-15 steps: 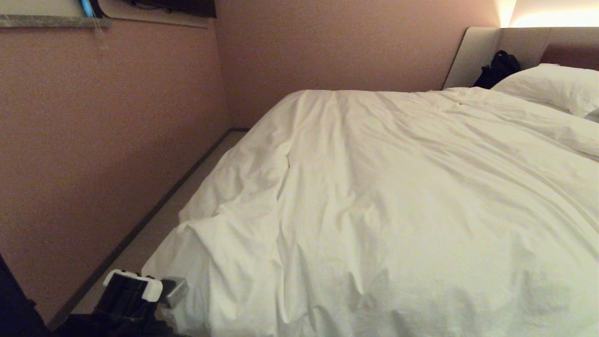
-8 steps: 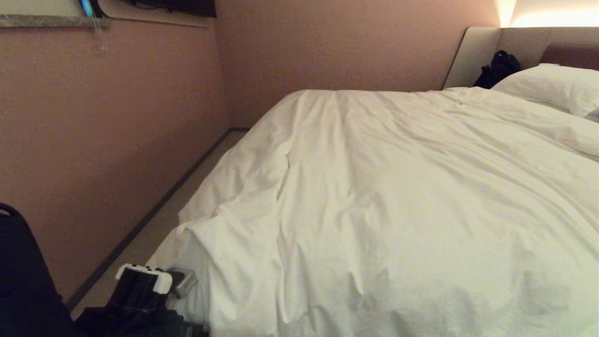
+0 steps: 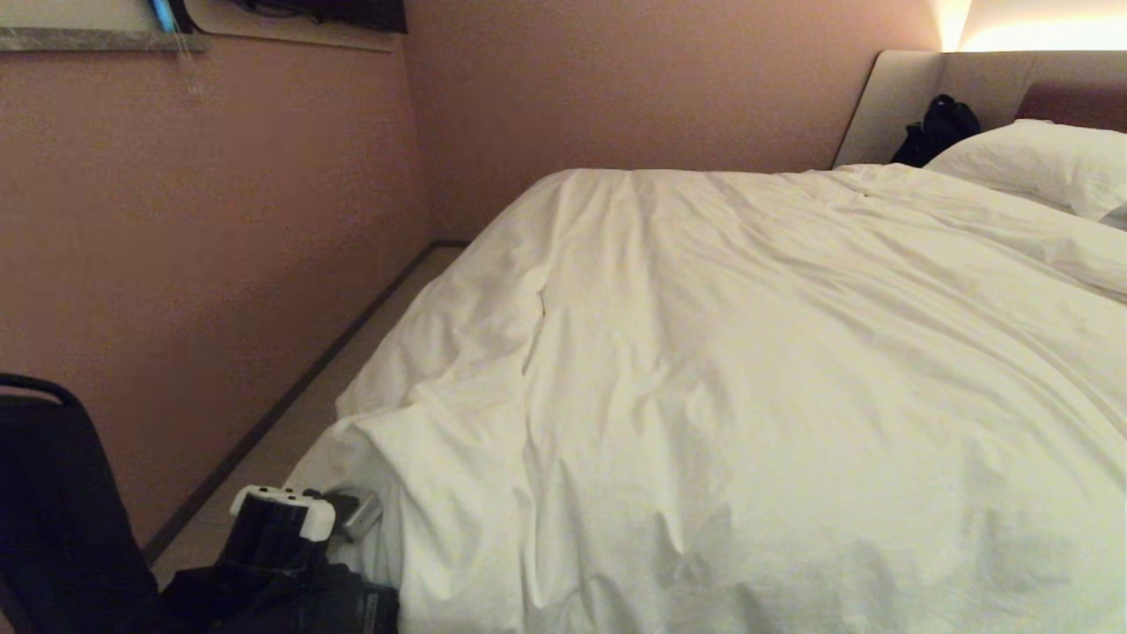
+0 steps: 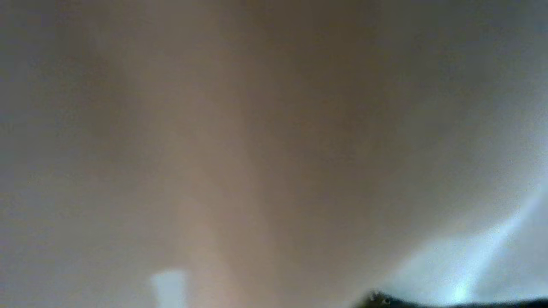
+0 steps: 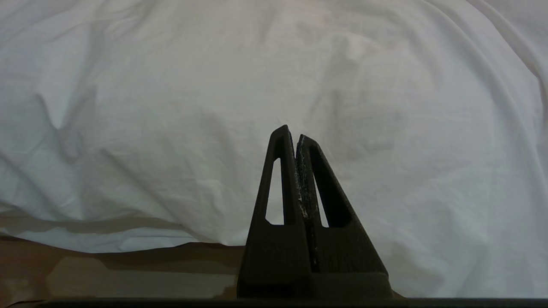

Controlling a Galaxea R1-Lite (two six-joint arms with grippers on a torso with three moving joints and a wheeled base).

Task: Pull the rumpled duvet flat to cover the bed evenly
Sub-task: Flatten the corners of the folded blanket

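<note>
A long fold (image 3: pixel 534 364) has slack in it down the duvet's side. The duvet's hanging corner (image 3: pixel 370 461) will swing far out and open up the fold when I pull.
The white, creased duvet (image 3: pixel 748 370) lies over the bed (image 3: pixel 889 97) and hangs off its near left corner, with a long fold running down that side. My left gripper (image 3: pixel 357 513) is low at the bottom left, right against the duvet's hanging corner; its white-capped wrist shows beside it. The left wrist view is a blur of brown with pale cloth at one side. In the right wrist view my right gripper (image 5: pixel 293 132) is shut with nothing in it. It faces the duvet (image 5: pixel 214 107) draped down the bed's side.
A white pillow (image 3: pixel 1039 163) and a dark bag (image 3: pixel 938 128) lie by the headboard. A pink wall (image 3: pixel 176 264) runs close along the bed's left side, leaving a narrow floor strip (image 3: pixel 290 440). A black bulk (image 3: pixel 53 502) fills the lower left corner.
My left wrist has moved up and to the right, closer to the duvet's hanging corner. The black bulk has risen into the lower left corner. The duvet lies as before.
</note>
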